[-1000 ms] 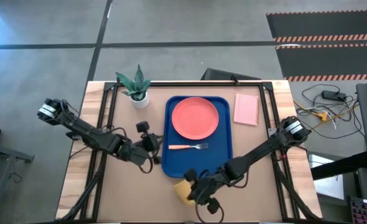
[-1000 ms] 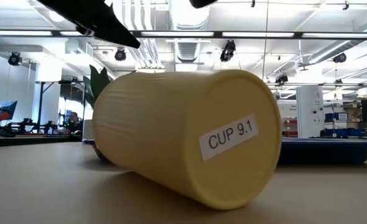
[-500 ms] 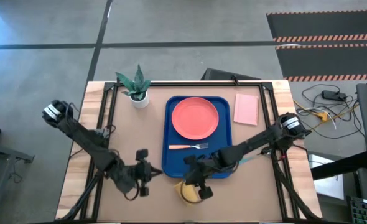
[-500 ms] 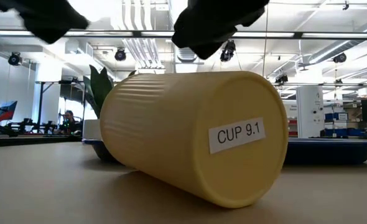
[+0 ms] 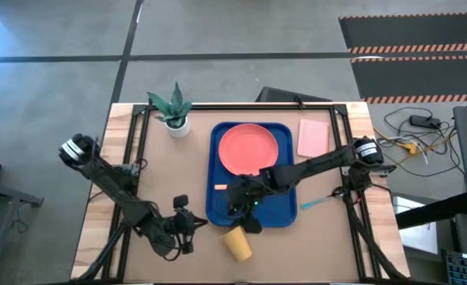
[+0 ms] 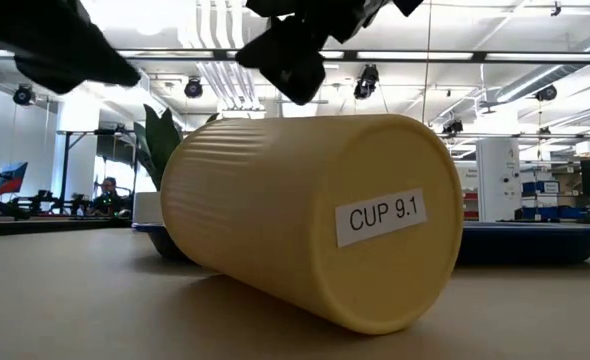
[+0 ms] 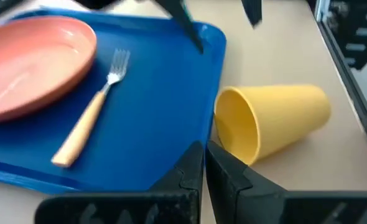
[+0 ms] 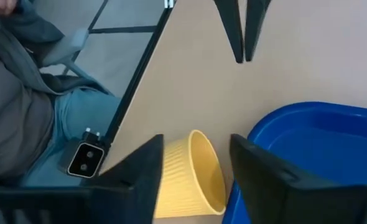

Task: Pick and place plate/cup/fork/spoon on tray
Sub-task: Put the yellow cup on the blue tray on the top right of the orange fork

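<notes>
Next, I pinch the cup's rim (image 8: 193, 167) with my right gripper and turn the cup upright, because the yellow cup (image 5: 238, 245) lies on its side, its opening facing the tray.
The yellow cup (image 5: 237, 243) lies on its side on the table just off the blue tray's near edge (image 5: 218, 220); it also shows in the low view (image 6: 315, 230). On the tray lie the coral plate (image 5: 249, 150) and the fork (image 7: 90, 112). The teal spoon (image 5: 313, 203) lies on the table to the tray's right. My right gripper (image 8: 196, 162) is open above the tray's near edge, with the cup (image 8: 186, 177) showing below between its fingers, untouched. My left gripper (image 7: 203, 158) is shut, left of the cup (image 7: 277, 121), near the table's near edge.
A potted plant (image 5: 172, 111) stands at the far left, and a pale pink pad (image 5: 313, 138) lies right of the tray. A seated person (image 8: 22, 106) shows beyond the table's near edge. Bare table lies left of the tray.
My right gripper has drawn back from the cup toward the far edge, to above the tray's near edge. My left gripper has moved toward the near edge, to the left of the cup. The cup has shifted a little and still lies on its side.
</notes>
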`<action>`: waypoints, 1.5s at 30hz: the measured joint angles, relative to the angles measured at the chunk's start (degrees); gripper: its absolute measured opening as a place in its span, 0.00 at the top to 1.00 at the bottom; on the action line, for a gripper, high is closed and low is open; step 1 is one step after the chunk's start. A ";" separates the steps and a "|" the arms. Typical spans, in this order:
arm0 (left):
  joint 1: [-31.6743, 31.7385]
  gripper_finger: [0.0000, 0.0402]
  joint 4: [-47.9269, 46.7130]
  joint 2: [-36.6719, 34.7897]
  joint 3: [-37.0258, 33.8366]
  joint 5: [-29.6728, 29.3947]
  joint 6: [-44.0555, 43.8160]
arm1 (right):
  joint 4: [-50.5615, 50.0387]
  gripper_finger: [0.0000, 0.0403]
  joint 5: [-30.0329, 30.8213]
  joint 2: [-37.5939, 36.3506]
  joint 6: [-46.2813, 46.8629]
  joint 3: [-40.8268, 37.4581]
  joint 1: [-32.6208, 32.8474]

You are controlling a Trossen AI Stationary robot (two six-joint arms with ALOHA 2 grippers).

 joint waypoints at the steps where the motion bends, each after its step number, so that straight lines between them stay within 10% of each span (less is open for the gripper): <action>1: -0.02 1.00 -0.05 -0.46 0.00 -0.63 0.30 | 0.00 0.53 -0.01 0.01 -0.02 0.00 -0.13; 11: -0.11 1.00 -0.29 -1.89 0.00 -2.76 0.65 | 2.93 0.38 -0.01 0.04 -1.09 -3.50 -0.28; 45: -0.17 1.00 -1.22 -1.98 -0.02 -2.82 0.50 | 12.79 0.48 -19.22 13.19 4.08 -2.76 -0.43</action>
